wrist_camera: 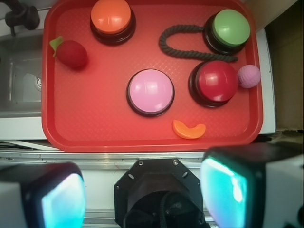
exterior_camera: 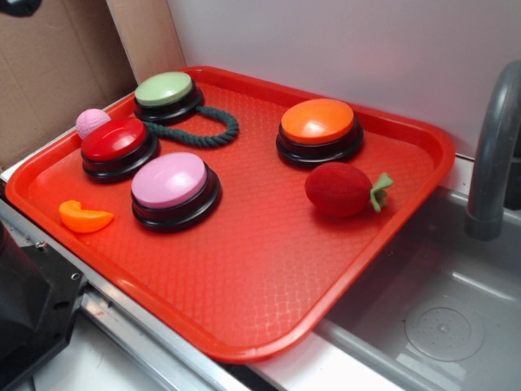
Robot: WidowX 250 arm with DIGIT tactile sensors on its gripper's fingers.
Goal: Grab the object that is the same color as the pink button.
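Observation:
My gripper will bring up the ball [exterior_camera: 94,123] alone when it lifts it and leave the rope behind, because the dark rope's end [wrist_camera: 234,59] stops short of the ball.
A small pale pink textured ball [exterior_camera: 92,121] lies at the tray's far left edge, touching the red-domed button [exterior_camera: 119,147]; in the wrist view the ball [wrist_camera: 249,76] is at the tray's right edge. The pink button [exterior_camera: 173,188] stands left of the tray's middle, but near its middle in the wrist view [wrist_camera: 150,91]. My gripper [wrist_camera: 142,197] is open and empty, held high above the robot base, short of the tray's near rim. Its two fingers [wrist_camera: 223,190] frame the bottom of the wrist view. The gripper does not show in the exterior view.
A red tray [exterior_camera: 269,277] holds a green button [exterior_camera: 167,94], an orange button [exterior_camera: 318,130], a dark rope loop [exterior_camera: 199,130], a red plush strawberry [exterior_camera: 342,189] and an orange slice [exterior_camera: 84,217]. A sink [exterior_camera: 440,318] with a grey faucet [exterior_camera: 492,155] lies right. Cardboard [exterior_camera: 49,73] stands behind left.

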